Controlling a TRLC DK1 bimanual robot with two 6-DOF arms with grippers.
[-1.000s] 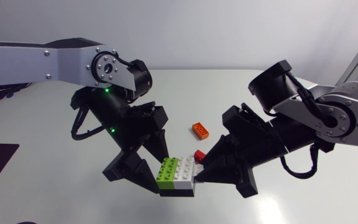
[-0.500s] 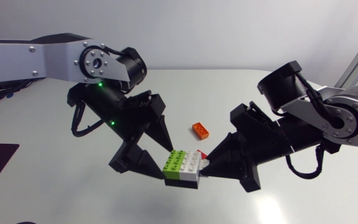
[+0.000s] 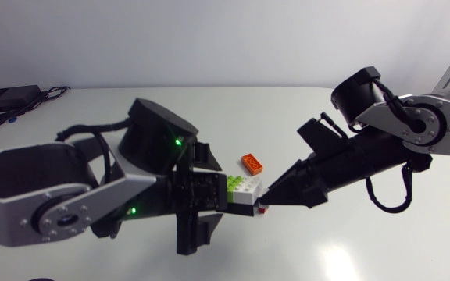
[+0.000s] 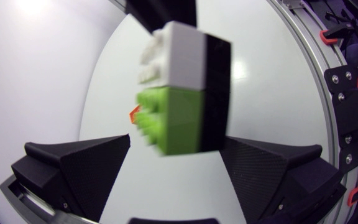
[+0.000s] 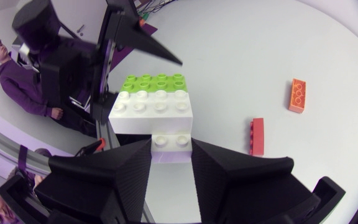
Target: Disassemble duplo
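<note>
I expect the black layer to come off in one piece when I pull it, because the seam (image 4: 184,88) between green and white stops at the black layer (image 4: 215,93).
A duplo stack (image 3: 241,187) of a green brick (image 5: 154,82), a white brick (image 5: 151,111) and a black layer (image 4: 216,93) hangs above the table. My right gripper (image 5: 171,149) is shut on its white end, coming in from the right (image 3: 262,195). My left gripper (image 4: 176,142) is open; its fingers (image 4: 79,168) stand wide on either side of the stack, not pressing it. In the head view the left gripper (image 3: 209,199) sits just left of the stack. A loose orange brick (image 3: 251,162) and a red brick (image 5: 257,135) lie on the table.
The white table (image 3: 350,250) has free room at the front right and across the back. My left arm's bulky links (image 3: 69,199) fill the front left. A black box with cables (image 3: 6,97) sits at the far left corner.
My left gripper has stayed open, and its arm has swung across the front left. The right gripper has carried the stack slightly back and right.
</note>
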